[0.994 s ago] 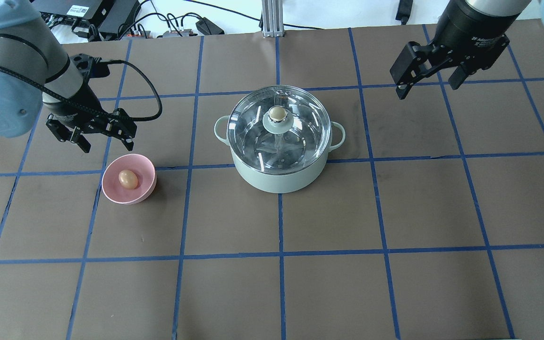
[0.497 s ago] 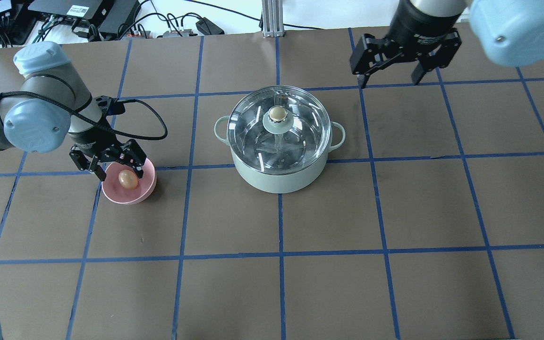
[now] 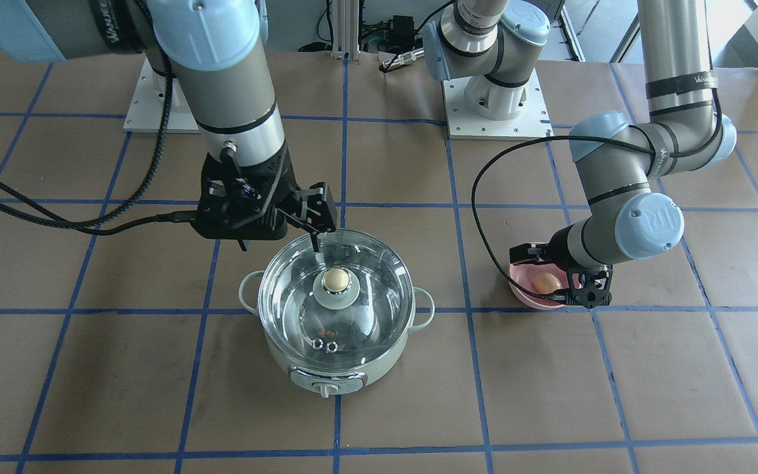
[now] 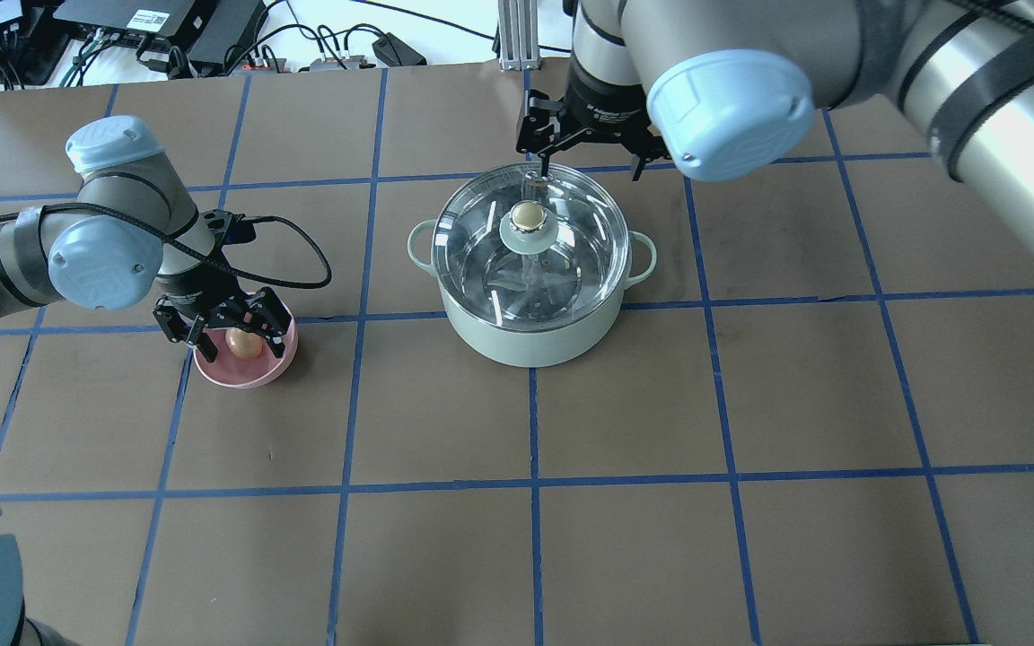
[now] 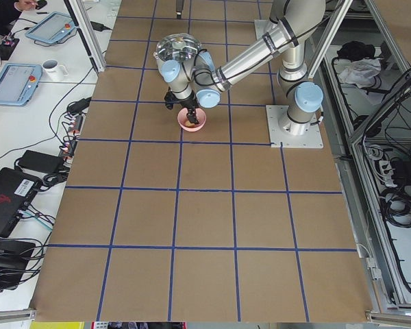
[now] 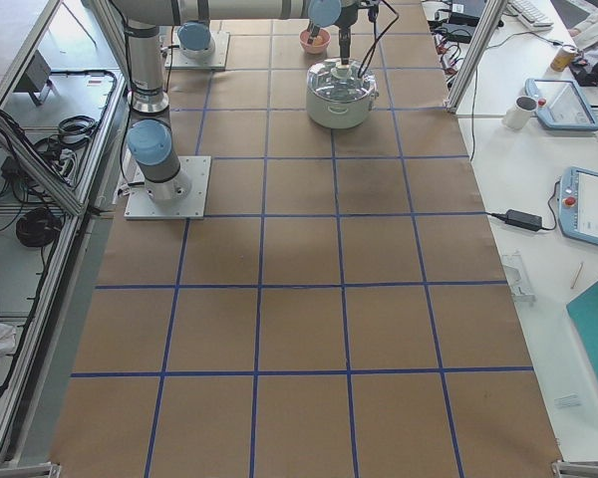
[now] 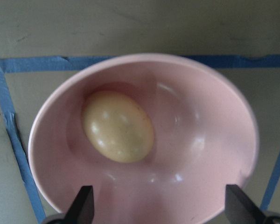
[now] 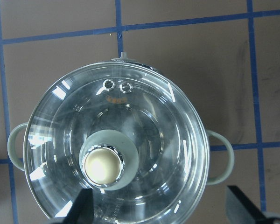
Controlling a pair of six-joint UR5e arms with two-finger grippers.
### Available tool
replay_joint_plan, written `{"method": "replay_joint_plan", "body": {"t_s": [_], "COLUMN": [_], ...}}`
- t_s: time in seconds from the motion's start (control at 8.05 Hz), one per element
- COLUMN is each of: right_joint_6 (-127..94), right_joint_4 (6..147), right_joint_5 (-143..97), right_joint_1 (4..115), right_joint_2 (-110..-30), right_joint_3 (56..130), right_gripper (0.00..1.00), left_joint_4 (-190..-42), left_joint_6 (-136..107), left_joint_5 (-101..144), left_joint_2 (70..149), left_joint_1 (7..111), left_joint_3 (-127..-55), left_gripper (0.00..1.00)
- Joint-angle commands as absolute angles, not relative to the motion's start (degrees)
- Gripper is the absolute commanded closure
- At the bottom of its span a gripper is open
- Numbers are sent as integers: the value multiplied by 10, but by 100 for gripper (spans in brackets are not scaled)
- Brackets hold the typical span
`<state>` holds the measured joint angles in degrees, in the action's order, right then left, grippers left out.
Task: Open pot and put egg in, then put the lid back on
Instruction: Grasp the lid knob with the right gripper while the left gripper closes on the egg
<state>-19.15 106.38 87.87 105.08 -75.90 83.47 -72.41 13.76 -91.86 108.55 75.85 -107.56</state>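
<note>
The glass lid lets only shiny metal (image 3: 364, 322) show through, so the robot should expect the mint-green pot (image 3: 389, 361) to be empty when it lifts the lid.
The mint-green pot (image 4: 530, 336) stands mid-table with the glass lid (image 4: 575, 260) on it, beige knob (image 4: 527, 215) up. It also shows in the front view (image 3: 326, 372) and the right wrist view (image 8: 219, 163). The tan egg (image 4: 242, 343) lies in a small pink bowl (image 4: 252, 379) to the pot's left. My left gripper (image 4: 234, 338) is open and low over the bowl, with its fingers over the bowl's near part, not yet around the egg (image 7: 117, 126). My right gripper (image 4: 589, 166) is open and empty, above the lid's far edge. The knob (image 8: 101, 167) sits left of centre between its fingers.
Cables and electronics boxes (image 4: 167, 36) and an aluminium post (image 4: 517, 36) lie along the table's far edge. The two arm bases (image 3: 491, 105) stand on plates at the robot's side. Blue tape lines grid the brown table.
My left gripper has come down from behind the bowl until it is low over it, not yet around the egg. My right arm has swung left from the table's right side to above the pot's far rim.
</note>
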Motion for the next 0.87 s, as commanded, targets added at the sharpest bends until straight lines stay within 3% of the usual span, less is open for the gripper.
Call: {"method": "replay_joint_plan", "body": {"t_s": [0.0, 0.25, 0.5, 0.75], "right_joint_6": [-274, -301, -305, -305], "right_joint_4": [1133, 1177, 1176, 1173], "right_joint_5": [903, 904, 904, 904], "right_joint_1": [1098, 1107, 1107, 1107], "right_joint_2": [-695, -659, -653, -654], "right_joint_3": [835, 835, 840, 839], "right_gripper": [0, 0, 8, 27], "left_joint_4": [-694, -677, -675, -664], "left_joint_6": [142, 141, 142, 142], "left_joint_5": [-919, -918, -919, -919], "left_joint_2": [1099, 1107, 1113, 1114], "left_joint_1": [758, 758, 758, 758], "left_joint_3": [-1076, -1075, -1076, -1075], "left_gripper": [0, 0, 0, 0]}}
